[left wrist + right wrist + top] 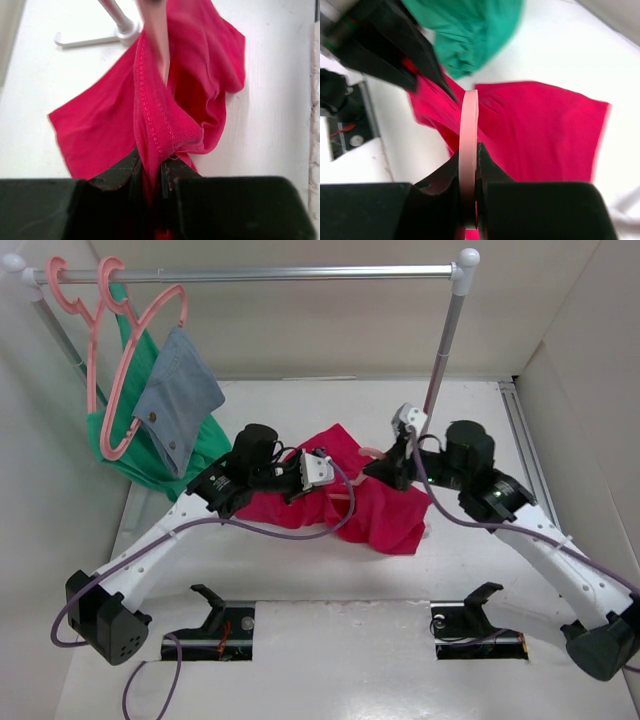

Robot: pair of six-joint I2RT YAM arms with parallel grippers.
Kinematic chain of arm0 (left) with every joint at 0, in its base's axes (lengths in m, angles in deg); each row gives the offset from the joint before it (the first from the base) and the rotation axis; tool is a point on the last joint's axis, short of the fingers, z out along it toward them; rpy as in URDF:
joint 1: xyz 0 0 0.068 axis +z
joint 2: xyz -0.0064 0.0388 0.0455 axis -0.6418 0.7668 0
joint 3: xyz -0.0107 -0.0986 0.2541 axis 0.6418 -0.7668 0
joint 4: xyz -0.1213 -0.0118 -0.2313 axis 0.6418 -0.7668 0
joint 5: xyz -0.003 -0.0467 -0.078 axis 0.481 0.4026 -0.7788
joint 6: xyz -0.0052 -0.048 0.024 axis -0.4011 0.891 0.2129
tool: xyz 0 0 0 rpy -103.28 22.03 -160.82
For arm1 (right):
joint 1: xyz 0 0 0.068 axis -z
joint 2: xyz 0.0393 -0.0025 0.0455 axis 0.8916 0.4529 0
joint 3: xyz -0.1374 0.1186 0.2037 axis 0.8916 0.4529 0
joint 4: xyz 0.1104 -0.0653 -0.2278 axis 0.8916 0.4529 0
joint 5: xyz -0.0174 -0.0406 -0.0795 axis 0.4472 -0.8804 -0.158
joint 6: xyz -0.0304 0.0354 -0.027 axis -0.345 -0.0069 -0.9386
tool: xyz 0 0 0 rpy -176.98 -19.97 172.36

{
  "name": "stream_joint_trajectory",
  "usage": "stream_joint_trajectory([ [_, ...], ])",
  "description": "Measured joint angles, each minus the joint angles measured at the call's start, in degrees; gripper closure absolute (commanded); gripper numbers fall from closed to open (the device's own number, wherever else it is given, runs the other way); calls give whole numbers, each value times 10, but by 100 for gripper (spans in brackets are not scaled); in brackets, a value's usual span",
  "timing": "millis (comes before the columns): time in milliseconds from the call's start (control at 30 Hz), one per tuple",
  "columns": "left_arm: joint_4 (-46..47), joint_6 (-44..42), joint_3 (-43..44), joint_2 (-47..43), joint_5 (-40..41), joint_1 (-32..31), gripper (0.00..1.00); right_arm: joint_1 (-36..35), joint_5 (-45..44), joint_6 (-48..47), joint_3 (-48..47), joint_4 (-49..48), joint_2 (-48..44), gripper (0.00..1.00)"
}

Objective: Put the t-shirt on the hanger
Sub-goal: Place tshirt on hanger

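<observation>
Next, my right gripper hands the hanger [372, 452] to my left gripper first and then takes the t-shirt's end [405, 523] by the rack, because that end is loose.
The crimson t-shirt [375, 505] lies crumpled on the white table between the two arms. My left gripper [303, 478] is shut on a stitched edge of the t-shirt [165, 115]; the jaws [152, 161] pinch the cloth and lift it into a ridge. My right gripper [392, 466] is shut on the salmon-pink hanger [468, 130], whose thin bar stands upright between the jaws [468, 154] over the t-shirt [545, 130]. A stretch of the hanger [156, 30] enters the cloth fold in the left wrist view. Most of the hanger is hidden by the cloth and the grippers.
A metal clothes rack, rail [260, 273] and right post [445, 340], stands at the back; its foot [95, 39] is near the t-shirt. Pink hangers at the rail's left bear a green garment [150, 455] and a grey-blue cloth [178, 390]. Walls close in left and right.
</observation>
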Motion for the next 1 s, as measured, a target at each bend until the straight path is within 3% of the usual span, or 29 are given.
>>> stream_joint_trajectory([
  [100, -9, -5, 20, 3, 10, 6, 84, 78, 34, -16, 0, 54, -40, 100],
  [267, -30, -10, 33, 27, 34, 34, 84, 193, 74, -54, -38, 179, -91, 100],
  [367, -31, -10, 35, 50, 42, 51, 74, 217, 97, -76, -68, 236, -87, 100],
  [433, -42, -11, 38, 60, 53, 60, 60, 223, 112, -89, -75, 257, -79, 100],
  [567, -73, -12, 58, 68, 51, 69, 55, 230, 133, -104, -76, 280, -56, 100],
  [633, -84, -14, 78, 69, 41, 68, 48, 230, 136, -108, -76, 284, -47, 100],
  [700, -97, -20, 98, 69, 23, 68, 35, 229, 144, -110, -76, 284, -43, 100],
  [833, -121, -41, 130, 69, -6, 55, 25, 211, 155, -102, -76, 267, -27, 100],
  [1000, -130, -47, 133, 68, -38, -8, 25, 127, 153, -80, -82, 218, 27, 100],
])
